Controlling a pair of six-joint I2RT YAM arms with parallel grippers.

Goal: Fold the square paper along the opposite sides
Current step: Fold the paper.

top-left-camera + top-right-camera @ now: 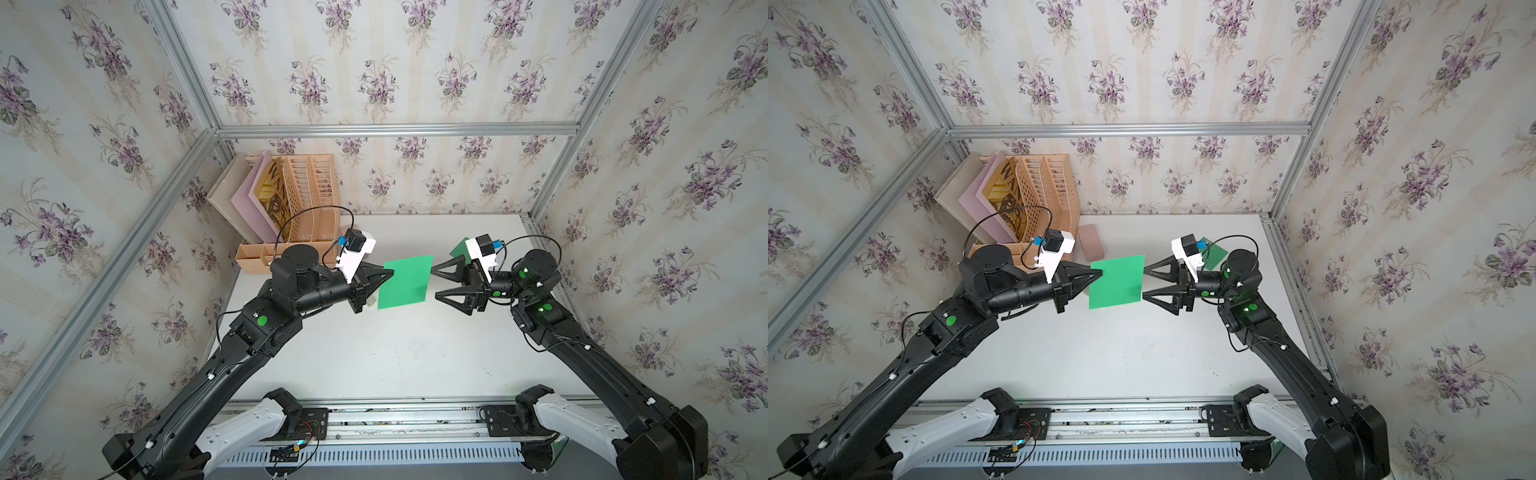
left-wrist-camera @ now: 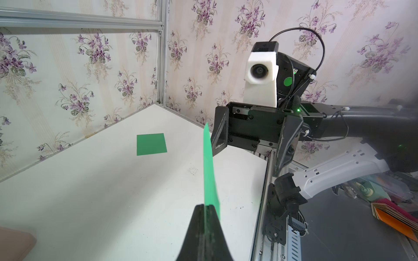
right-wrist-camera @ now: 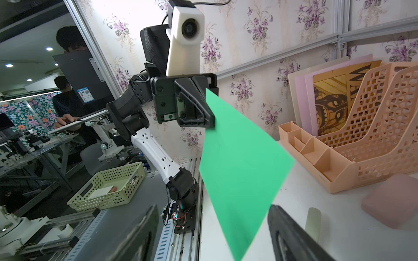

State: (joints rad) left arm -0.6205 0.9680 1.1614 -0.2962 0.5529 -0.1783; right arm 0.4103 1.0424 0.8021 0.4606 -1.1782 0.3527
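The square paper (image 1: 1117,281) is still unfolded in my left gripper, and its free edge (image 1: 1140,278) is at my open right gripper. Next, my right gripper bends that edge over toward my left gripper and pinches the fold.
A green square paper (image 1: 405,282) (image 1: 1116,282) hangs in the air over the middle of the white table, tilted. My left gripper (image 1: 390,273) (image 1: 1100,273) is shut on its left edge; in the left wrist view the sheet (image 2: 209,171) shows edge-on, rising from the closed left gripper (image 2: 208,206). My right gripper (image 1: 434,283) (image 1: 1143,283) stands open at the paper's opposite edge. In the right wrist view a corner of the paper (image 3: 242,162) points down between the spread fingers of the right gripper (image 3: 213,214), and I see no contact.
A second green sheet (image 1: 457,249) (image 2: 151,144) lies flat on the table (image 1: 395,353) at the back right. A peach file organizer (image 1: 299,199) fills the back left corner, with a pink pad (image 1: 1092,247) and a small white cylinder (image 3: 313,219) beside it.
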